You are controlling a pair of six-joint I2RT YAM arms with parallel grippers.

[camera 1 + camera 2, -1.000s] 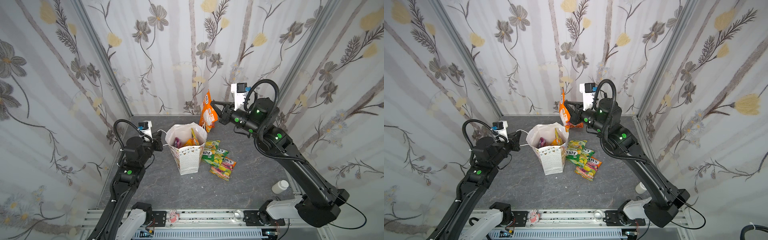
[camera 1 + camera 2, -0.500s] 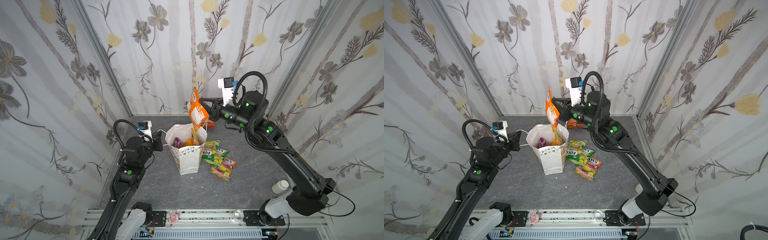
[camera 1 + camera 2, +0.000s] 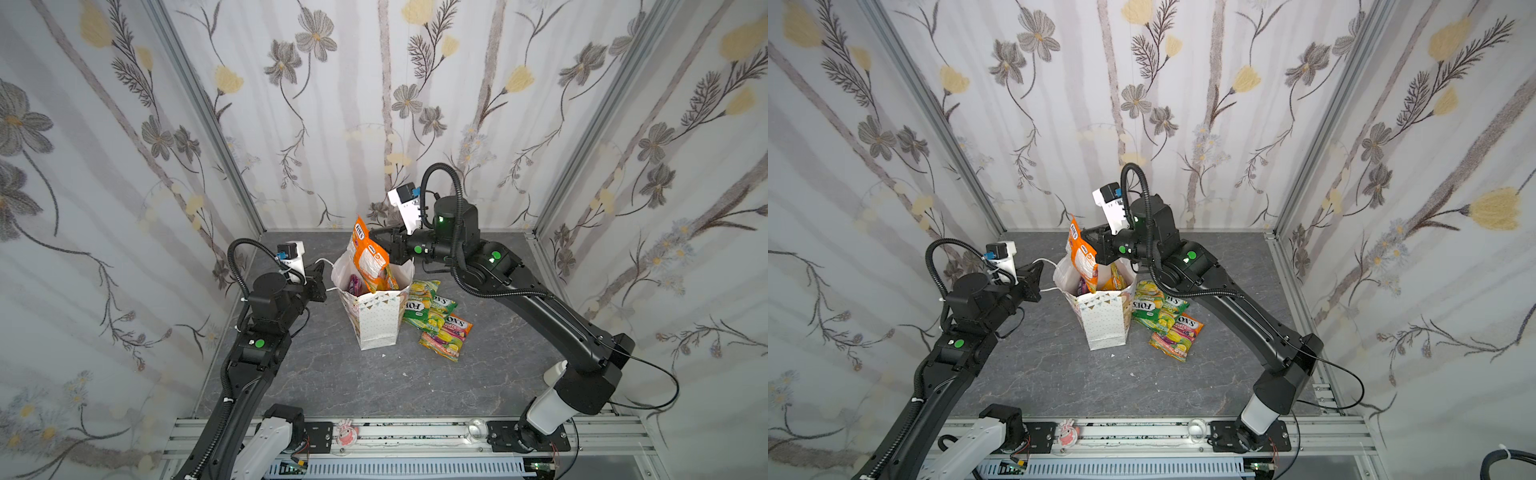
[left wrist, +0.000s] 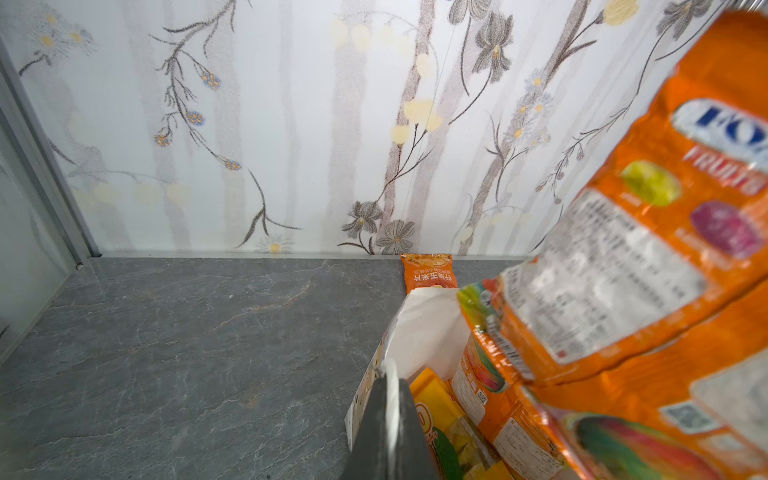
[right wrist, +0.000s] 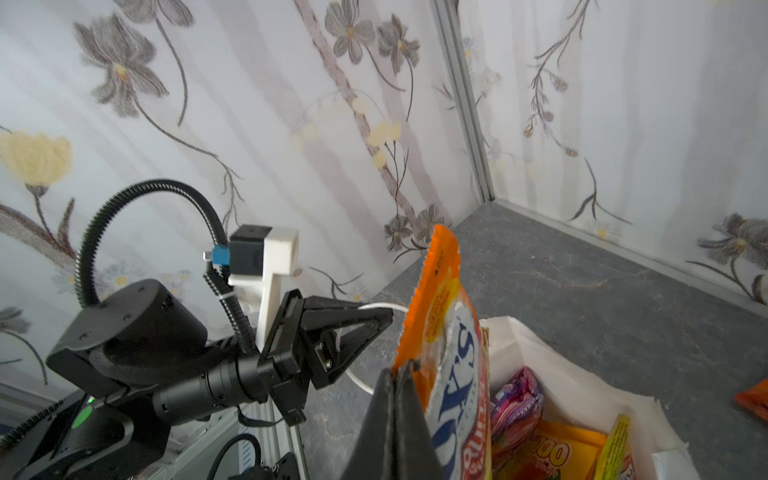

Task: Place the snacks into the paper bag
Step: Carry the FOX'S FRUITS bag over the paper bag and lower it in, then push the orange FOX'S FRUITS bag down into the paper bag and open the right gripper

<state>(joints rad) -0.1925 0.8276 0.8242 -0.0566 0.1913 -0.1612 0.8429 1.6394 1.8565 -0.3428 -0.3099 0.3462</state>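
Note:
The orange FOX'S packet's lower end (image 3: 381,281) is inside the open paper bag. My right gripper keeps lowering the packet until its top edge goes down below the bag's rim (image 3: 376,296).
The white dotted paper bag (image 3: 376,320) (image 3: 1104,324) stands open mid-table. My left gripper (image 3: 322,276) (image 3: 1038,272) (image 4: 390,386) is shut on the bag's white cord handle (image 4: 391,399). My right gripper (image 3: 374,240) (image 3: 1090,241) (image 5: 401,374) is shut on the top edge of an orange FOX'S snack packet (image 3: 368,259) (image 3: 1084,257) (image 5: 453,353) (image 4: 623,249). That packet hangs over the bag's mouth with its lower end inside. A purple-pink packet (image 5: 515,407) and orange packets (image 5: 548,453) lie in the bag. Green-yellow FOX'S packets (image 3: 419,307) (image 3: 446,336) lie on the table right of the bag.
Another orange packet (image 4: 428,274) lies against the back wall behind the bag. A small red-pink object (image 3: 347,432) sits on the front rail. A white bottle (image 3: 555,372) stands by the right arm's base. Floral walls close three sides.
My right gripper has carried the orange packet leftward and down from near the back wall to the bag's mouth. The left arm and the bag have stayed put.

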